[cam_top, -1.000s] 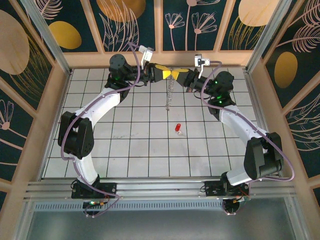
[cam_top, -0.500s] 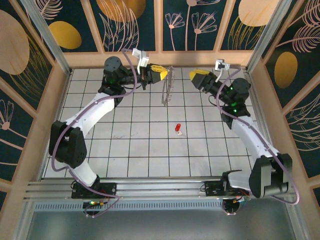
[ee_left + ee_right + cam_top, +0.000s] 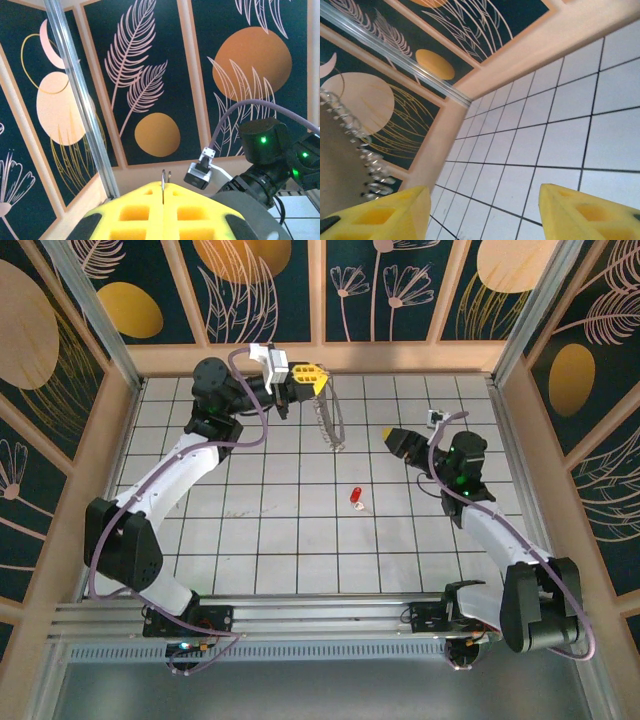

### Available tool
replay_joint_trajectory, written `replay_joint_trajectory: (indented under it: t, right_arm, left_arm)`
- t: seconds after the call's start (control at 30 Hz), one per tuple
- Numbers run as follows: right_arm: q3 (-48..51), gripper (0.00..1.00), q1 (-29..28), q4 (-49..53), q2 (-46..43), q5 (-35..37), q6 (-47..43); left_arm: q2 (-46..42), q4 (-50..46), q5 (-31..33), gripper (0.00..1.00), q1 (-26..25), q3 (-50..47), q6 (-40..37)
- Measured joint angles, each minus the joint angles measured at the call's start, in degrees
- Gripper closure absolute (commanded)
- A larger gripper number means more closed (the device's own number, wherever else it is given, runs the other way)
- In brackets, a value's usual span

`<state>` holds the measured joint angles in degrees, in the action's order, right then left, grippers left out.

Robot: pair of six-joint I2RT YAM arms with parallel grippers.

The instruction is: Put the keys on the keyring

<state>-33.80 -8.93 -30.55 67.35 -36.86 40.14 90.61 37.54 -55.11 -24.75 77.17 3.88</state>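
I see the key on the white grid [image 3: 356, 495] and my right gripper empty. Next, my left gripper pulls the keyring back while my right gripper takes the key.
The keyring, with a silvery coiled edge, hangs over the far middle of the table from my left gripper [image 3: 318, 380], which is shut on its top. In the left wrist view the thin wire of the keyring [image 3: 163, 184] sticks up between the closed yellow fingers [image 3: 135, 212]. The key [image 3: 355, 496], tiny with a red head, lies on the white grid near the table's middle. My right gripper [image 3: 393, 432] stands open to the right of the keyring, apart from it. From the right wrist, the gripper [image 3: 485, 197] holds nothing and the keyring [image 3: 370, 160] shows at the left.
The white grid table [image 3: 270, 540] is fenced by wooden rails and patterned panels [image 3: 320, 285]. The right arm's wrist camera [image 3: 197, 172] and forearm [image 3: 267, 150] are close in front of my left gripper.
My right gripper has let go of the keyring, opened, and pulled back right and nearer. My left gripper has shifted left, with the keyring now hanging from it alone.
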Motion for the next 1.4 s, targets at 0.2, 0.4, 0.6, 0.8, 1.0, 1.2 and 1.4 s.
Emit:
replay_joint_trajectory:
  t: [0.2,0.4,0.6,0.8,1.0,1.2,1.4]
  right_arm:
    - [0.59,0.4,-0.44,1.46,0.31,1.09,0.44]
    - [-0.02,0.4,-2.73,9.92,1.68,3.93,-2.36]
    - [-0.7,0.44,-6.8,20.0,4.26,8.48,-5.05]
    - [-3.26,0.48,-13.86,29.94,8.02,16.02,-8.94]
    - [-5.92,0.48,-17.62,33.59,12.22,20.59,-11.37]
    - [-10.4,0.5,-17.81,33.77,19.65,22.14,-12.31]
    - [-15.1,0.52,-19.39,33.35,26.91,22.32,-12.87]
  left_arm:
    - [-1.84,-0.04,0.63,1.0,0.0,-1.22,-1.97]
    - [-3.17,-0.04,2.56,1.0,0.0,-2.99,-1.64]
    - [-3.28,-0.04,6.12,1.0,0.0,-6.8,1.51]
    - [-3.58,1.62,10.32,1.0,0.0,-13.27,6.08]
    - [-4.74,5.07,13.53,1.0,0.0,-18.34,9.94]
    - [-7.5,6.16,15.19,1.0,0.0,-19.91,11.04]
    - [-9.97,6.12,16.0,1.0,0.0,-20.33,10.95]
